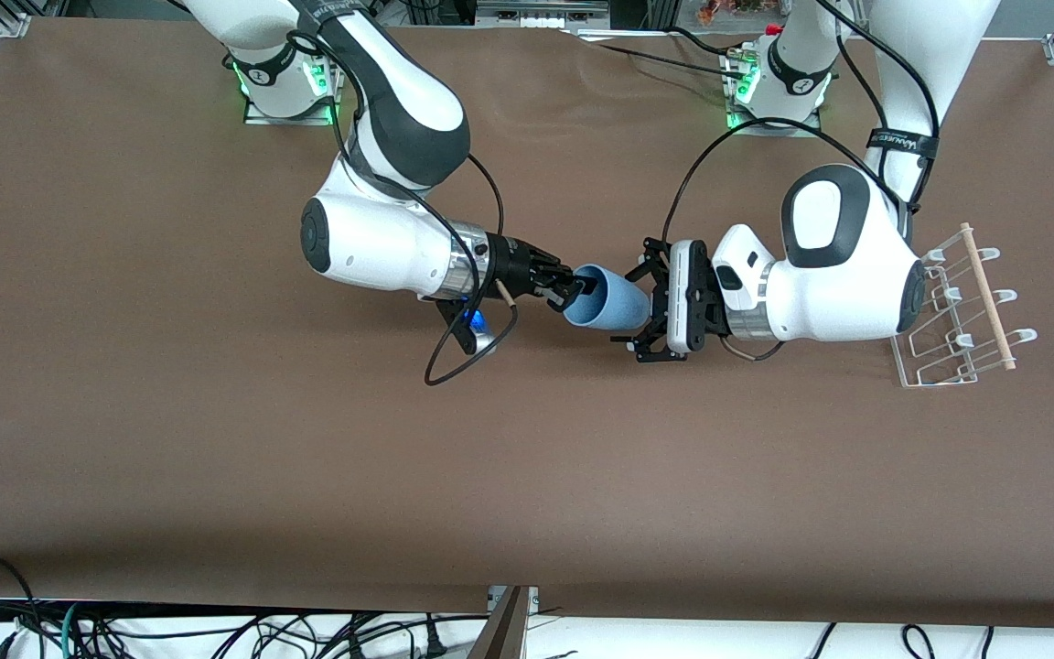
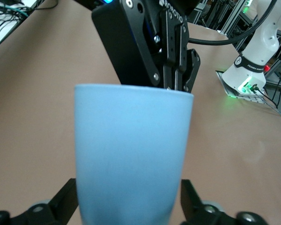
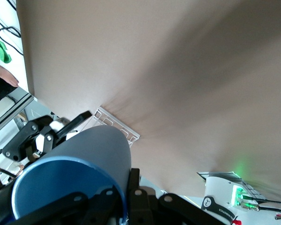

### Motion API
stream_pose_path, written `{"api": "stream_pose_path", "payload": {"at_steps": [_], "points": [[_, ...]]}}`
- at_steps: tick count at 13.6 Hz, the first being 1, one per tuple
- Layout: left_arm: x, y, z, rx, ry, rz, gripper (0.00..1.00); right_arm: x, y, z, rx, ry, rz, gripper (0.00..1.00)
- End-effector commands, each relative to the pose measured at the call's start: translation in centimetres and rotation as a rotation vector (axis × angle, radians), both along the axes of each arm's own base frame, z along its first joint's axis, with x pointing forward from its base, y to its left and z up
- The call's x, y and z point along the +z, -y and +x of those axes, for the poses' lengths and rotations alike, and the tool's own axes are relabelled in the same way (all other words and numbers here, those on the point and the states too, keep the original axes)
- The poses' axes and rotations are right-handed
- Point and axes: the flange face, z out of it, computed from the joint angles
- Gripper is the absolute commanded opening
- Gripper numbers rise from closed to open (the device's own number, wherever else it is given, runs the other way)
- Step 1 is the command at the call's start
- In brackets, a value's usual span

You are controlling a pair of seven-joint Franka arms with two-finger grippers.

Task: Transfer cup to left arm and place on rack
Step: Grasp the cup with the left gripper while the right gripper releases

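My right gripper is closed on the cup's rim (image 1: 586, 314), so my left gripper should close on the cup's base (image 1: 643, 308) and my right gripper should open and move away before the cup is put down.
The light-blue cup (image 1: 614, 300) is held in the air on its side over the middle of the table, between the two grippers. My right gripper (image 1: 573, 291) is shut on the cup's rim, one finger inside and one outside, as the right wrist view (image 3: 126, 187) shows. My left gripper (image 1: 646, 307) is open, with its fingers (image 2: 68, 199) spread on both sides of the cup's base (image 2: 133, 154). The white wire rack (image 1: 957, 311) with its wooden dowel (image 1: 989, 297) lies on the table at the left arm's end, partly under the left arm's wrist.
The brown table (image 1: 216, 439) spreads all round. Both arm bases (image 1: 285, 87) with green lights stand at the edge farthest from the front camera. Loose cables (image 1: 216, 636) lie past the edge nearest the front camera.
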Motion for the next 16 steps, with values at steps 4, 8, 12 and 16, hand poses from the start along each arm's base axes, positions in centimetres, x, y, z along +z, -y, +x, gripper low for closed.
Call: {"api": "stream_pose_path", "payload": {"at_steps": [4,8,12,16], "points": [[0.3,1.0,0.1,-0.013,0.036,-0.033,0.0,1.0,-0.6,0.3,-0.007,-0.027,0.053,0.0],[0.5,0.5,0.2,-0.011,0.035,-0.033,0.0,1.2,2.1,2.3,-0.056,-0.035,0.056,0.8],[1.5,-0.3,0.7,-0.001,0.049,-0.024,0.0,4.1,10.1,5.4,-0.03,-0.072,0.047,0.98],[1.5,-4.1,1.4,-0.069,0.083,0.129,0.0,5.8,20.8,7.4,0.032,-0.033,-0.166,0.99]]}}
